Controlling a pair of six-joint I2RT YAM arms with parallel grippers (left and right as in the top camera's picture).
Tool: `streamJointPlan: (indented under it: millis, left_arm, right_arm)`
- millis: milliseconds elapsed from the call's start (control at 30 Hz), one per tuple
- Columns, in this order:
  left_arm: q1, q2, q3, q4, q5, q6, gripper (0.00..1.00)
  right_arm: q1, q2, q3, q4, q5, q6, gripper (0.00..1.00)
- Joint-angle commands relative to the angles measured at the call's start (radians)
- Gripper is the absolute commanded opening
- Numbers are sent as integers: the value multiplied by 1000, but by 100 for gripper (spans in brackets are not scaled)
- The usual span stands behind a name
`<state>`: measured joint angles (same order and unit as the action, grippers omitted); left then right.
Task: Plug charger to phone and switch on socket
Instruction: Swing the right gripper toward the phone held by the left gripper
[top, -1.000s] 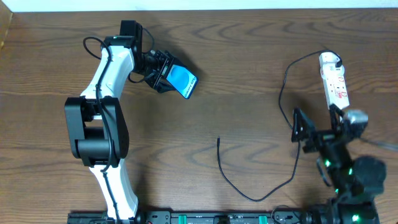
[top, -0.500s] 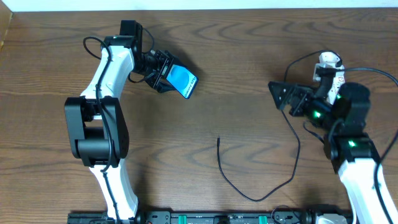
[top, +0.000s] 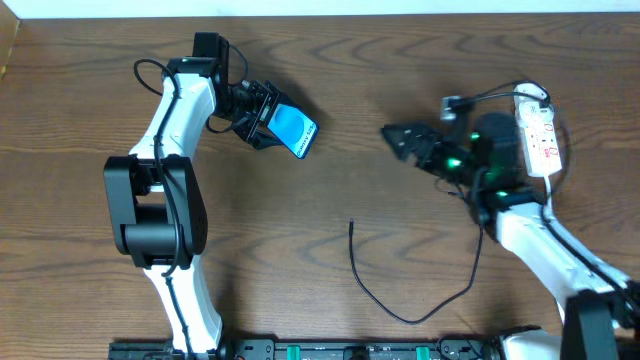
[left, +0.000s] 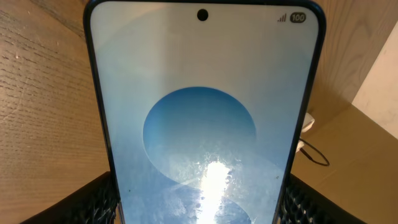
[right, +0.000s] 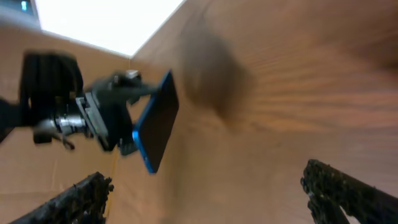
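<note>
I should now move my open right gripper toward the phone and close it on the phone's bottom end, because that end is clear of my left gripper's fingers.
The phone (top: 295, 130), blue-screened, is tilted above the table at the upper left, with my left gripper (top: 268, 120) shut on its sides. In the left wrist view the phone (left: 205, 112) fills the frame between the two pads (left: 93, 199). My right gripper (top: 395, 137) hovers open at mid-table, pointing left toward the phone, with nothing between its fingers (right: 348, 193). The right wrist view shows the phone (right: 155, 124) edge-on, blurred. The charger (top: 400, 315), a thin black cable, lies on the table with its free tip (top: 351, 225) near the centre. The socket (top: 538, 125) lies at the far right.
The charger cable loops from the front of the table up past my right arm (top: 530, 235) toward the socket. A white wall edge (top: 320, 8) borders the table's far side. The left arm's base (top: 242, 349) stands at the left front.
My right arm has swung from the front right up and leftward across the table, its open gripper now pointing at the phone. The left arm and phone have not moved.
</note>
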<state>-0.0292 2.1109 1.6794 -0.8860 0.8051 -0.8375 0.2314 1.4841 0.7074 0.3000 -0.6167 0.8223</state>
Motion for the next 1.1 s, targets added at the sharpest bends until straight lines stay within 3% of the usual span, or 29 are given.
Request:
streamJointPlan:
  millis: [0,233,567,900,1067]
  left_arm:
    - [-11,-48,4,-3,12,-6,7]
    - [-61,-48,4,-2,-14,-14,7]
    - [-166,-48,4,24,-171,-150,8]
    - [-252,-48,4,70,-170,-267,7]
    - [-265,-48,4,69,-162,-269,8]
  right_arm:
    - [44,29,13,14,24,18,99]
    - [82,37,13,5,39,14,99]
    - [106,37,13,-9,45,50,95]
    - [197,37,13,-31,182,109,89]
    - [214,37,13,-89,276,109,88]
